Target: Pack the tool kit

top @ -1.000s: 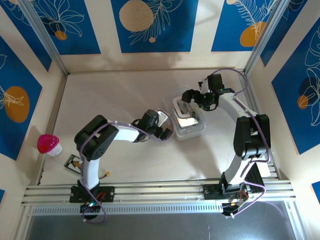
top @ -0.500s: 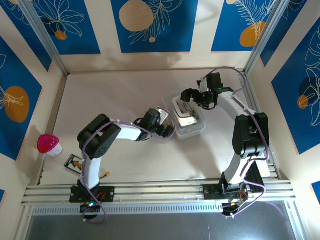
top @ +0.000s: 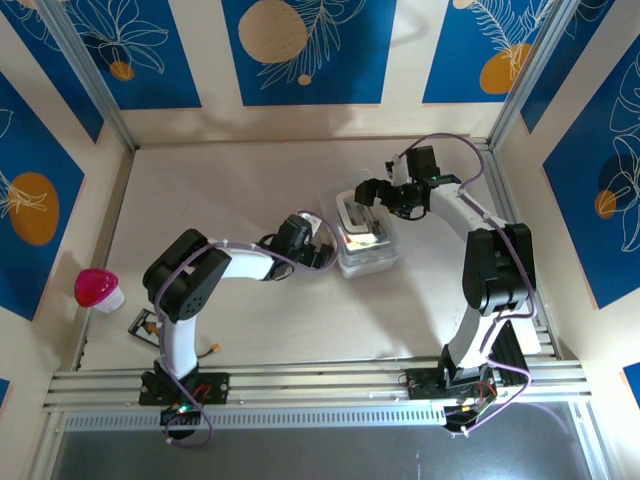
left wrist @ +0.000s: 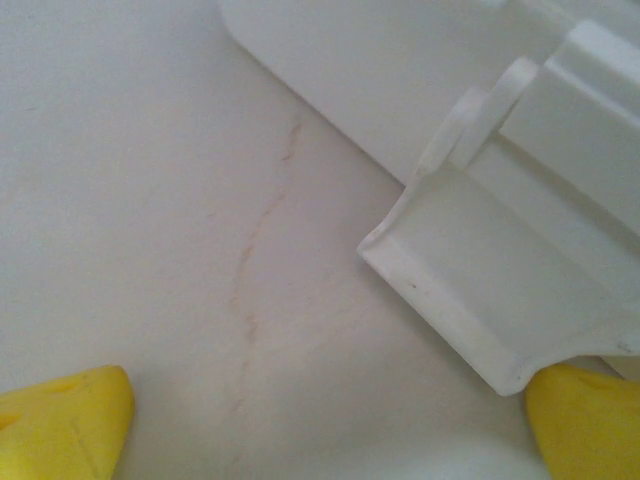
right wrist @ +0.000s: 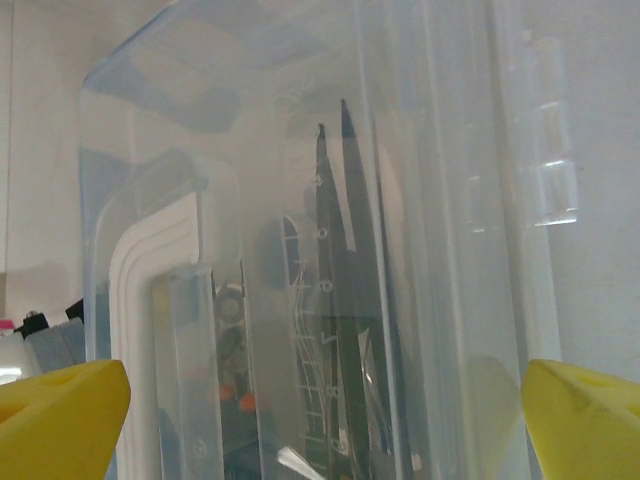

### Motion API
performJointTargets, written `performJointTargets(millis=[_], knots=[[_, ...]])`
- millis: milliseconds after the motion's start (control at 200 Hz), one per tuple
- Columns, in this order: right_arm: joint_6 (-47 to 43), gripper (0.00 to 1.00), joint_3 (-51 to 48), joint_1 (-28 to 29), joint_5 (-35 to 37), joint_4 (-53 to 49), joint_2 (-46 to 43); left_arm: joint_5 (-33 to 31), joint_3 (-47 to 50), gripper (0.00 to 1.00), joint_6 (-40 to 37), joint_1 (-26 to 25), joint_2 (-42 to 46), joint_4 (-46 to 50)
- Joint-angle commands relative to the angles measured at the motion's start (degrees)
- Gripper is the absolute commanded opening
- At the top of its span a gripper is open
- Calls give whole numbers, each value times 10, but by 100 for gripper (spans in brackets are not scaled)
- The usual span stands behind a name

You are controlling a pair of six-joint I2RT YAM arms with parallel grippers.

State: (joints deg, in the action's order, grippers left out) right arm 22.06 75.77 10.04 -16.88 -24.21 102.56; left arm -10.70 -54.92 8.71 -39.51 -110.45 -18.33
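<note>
My left gripper should first back away and center the ends of its open fingers on the latch (left wrist: 500,265), because the white latch's corner (left wrist: 508,384) is against the end of one finger.
The tool kit (top: 362,240), a clear plastic case with dark tools inside, lies in the middle of the table. My left gripper (top: 318,248) sits low against its left side. In the left wrist view the yellow fingertips (left wrist: 62,422) stand wide apart over bare table, and the case's white latch (left wrist: 480,295) ends beside the right fingertip. My right gripper (top: 362,193) is at the case's far end. In the right wrist view the clear case wall (right wrist: 300,250) stands close between my spread yellow fingertips (right wrist: 585,415), with dark tools (right wrist: 345,300) behind it. Both grippers are open.
A pink and white cup (top: 97,288) rests by the left wall. A flat black card (top: 148,324) lies near it, and a small orange piece (top: 213,349) sits by the front rail. Patterned walls close in the table on three sides.
The case has slid a little to the left and away from the bases. Both grippers moved left with it and stayed open.
</note>
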Motion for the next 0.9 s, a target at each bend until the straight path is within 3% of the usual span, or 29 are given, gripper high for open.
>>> performJointTargets(millis=[0, 895], knots=[[-7, 99, -1, 13, -54, -10, 13, -49, 6, 100, 4, 11, 27, 29], [-9, 99, -11, 30, -60, -7, 20, -98, -5, 100, -35, 11, 104, 84]])
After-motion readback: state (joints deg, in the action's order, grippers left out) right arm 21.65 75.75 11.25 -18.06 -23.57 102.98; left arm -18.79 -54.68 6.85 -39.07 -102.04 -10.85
